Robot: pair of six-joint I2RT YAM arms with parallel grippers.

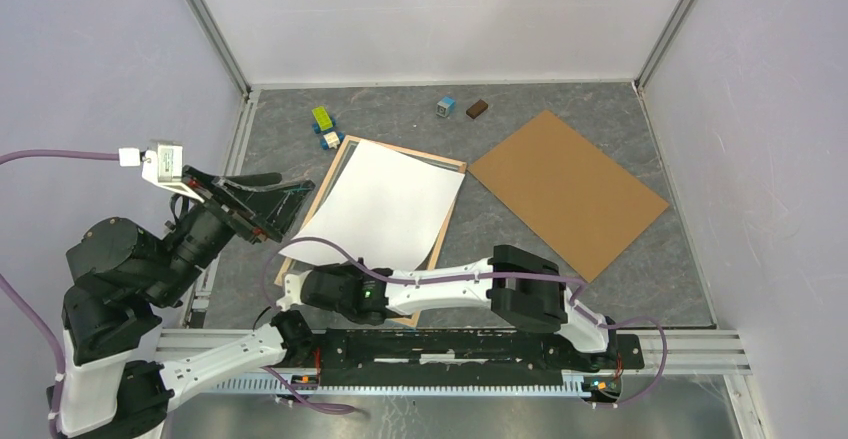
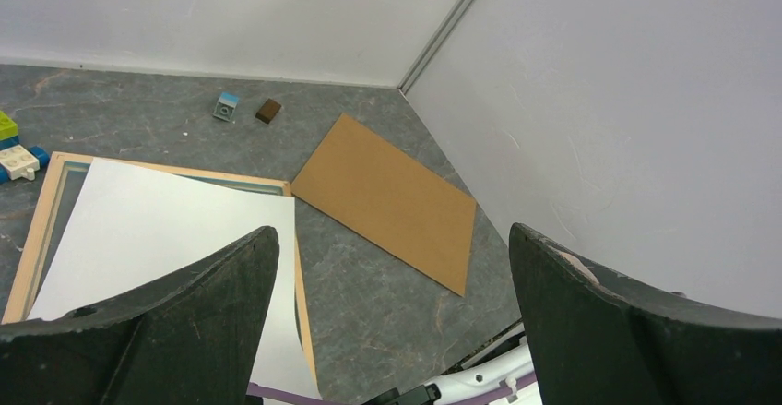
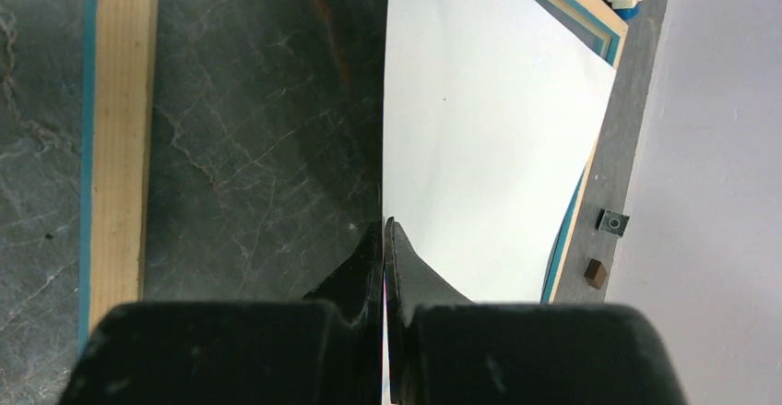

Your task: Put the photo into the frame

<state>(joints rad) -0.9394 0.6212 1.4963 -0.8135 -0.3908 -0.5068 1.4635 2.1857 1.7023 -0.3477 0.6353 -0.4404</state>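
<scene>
The photo slants, its far corner over the frame's rim [image 1: 463,173], so my right gripper should turn the lifted near edge [image 3: 386,151] back to straighten the photo before lowering it.
The photo [image 1: 385,204] lies white back up, askew over the frame [image 1: 405,149], whose light wood rim shows around it. My right gripper [image 1: 293,287] is shut on the photo's near left edge and holds that edge lifted. In the right wrist view the fingertips [image 3: 383,225] pinch the sheet [image 3: 489,147] edge-on, with the frame's wood rail [image 3: 120,128] to the left. My left gripper [image 1: 290,209] hangs open above the table's left side, holding nothing. Its view looks down between wide-open fingers [image 2: 392,232] at the photo [image 2: 157,230] and frame [image 2: 184,172].
A plain brown backing board [image 1: 565,189] lies flat at the right of the frame. Green, blue and white toy bricks [image 1: 325,127] sit by the frame's far left corner. A small blue block [image 1: 446,107] and a brown block [image 1: 477,109] rest near the back wall.
</scene>
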